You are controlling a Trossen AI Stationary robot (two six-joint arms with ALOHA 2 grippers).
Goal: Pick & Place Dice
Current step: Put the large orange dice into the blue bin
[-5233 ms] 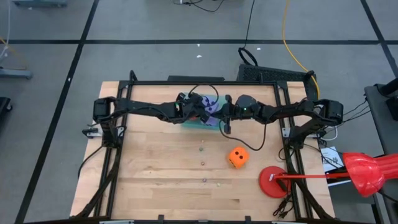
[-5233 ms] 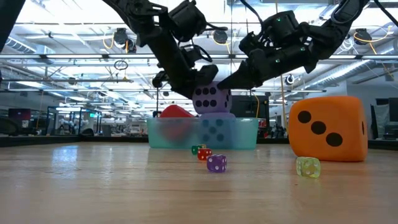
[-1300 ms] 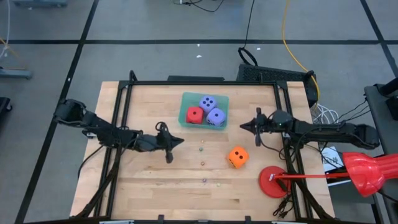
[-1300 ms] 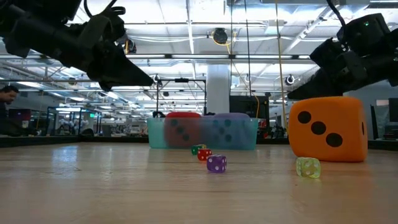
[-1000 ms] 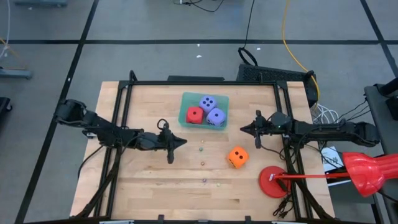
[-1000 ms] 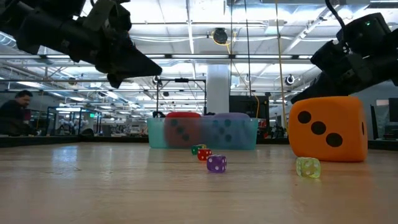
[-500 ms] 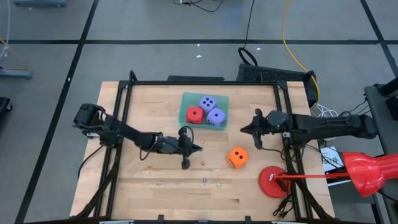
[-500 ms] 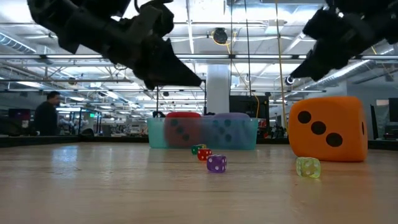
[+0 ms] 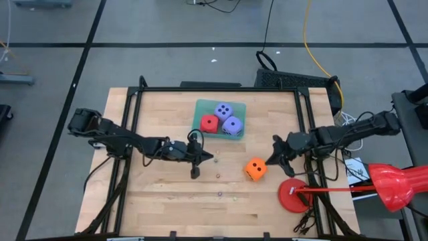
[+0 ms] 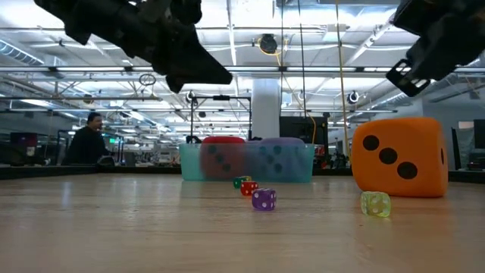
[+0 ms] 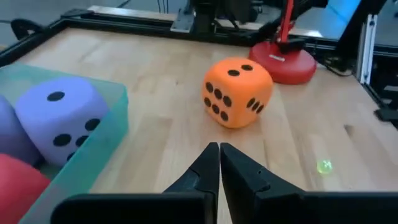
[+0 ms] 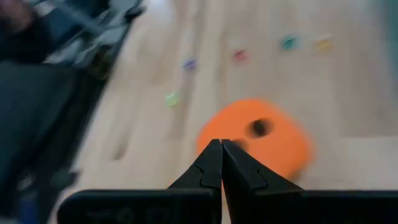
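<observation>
Next, my right gripper pushes the die toward my left gripper before both grippers squeeze it, because the orange die (image 9: 255, 169) is well away from my left gripper.
The orange die (image 9: 255, 169) rests on a flat face on the wooden table, right of centre. One red die (image 9: 209, 124) and two purple-blue dice (image 9: 227, 118) sit in the teal tray (image 9: 200, 106) at the far middle. My left gripper (image 9: 212, 158) is shut and holds nothing. It hovers left of the orange die (image 11: 237, 92) and points at it. My right gripper (image 9: 269, 161) is also shut on nothing. It hangs just right of the orange die (image 12: 255, 140) and above it.
Several tiny coloured dice (image 9: 219, 176) lie in a line near the table's centre. A red round disc (image 9: 294, 195) with a red rod stands at the near right. Black frame rails (image 9: 127, 134) run along the table's left, right and far sides.
My left gripper has gone toward the table's near edge, closer to the orange die. My right gripper has risen and swung toward the near edge, coming next to the orange die. Both have stayed shut. The dice have not moved.
</observation>
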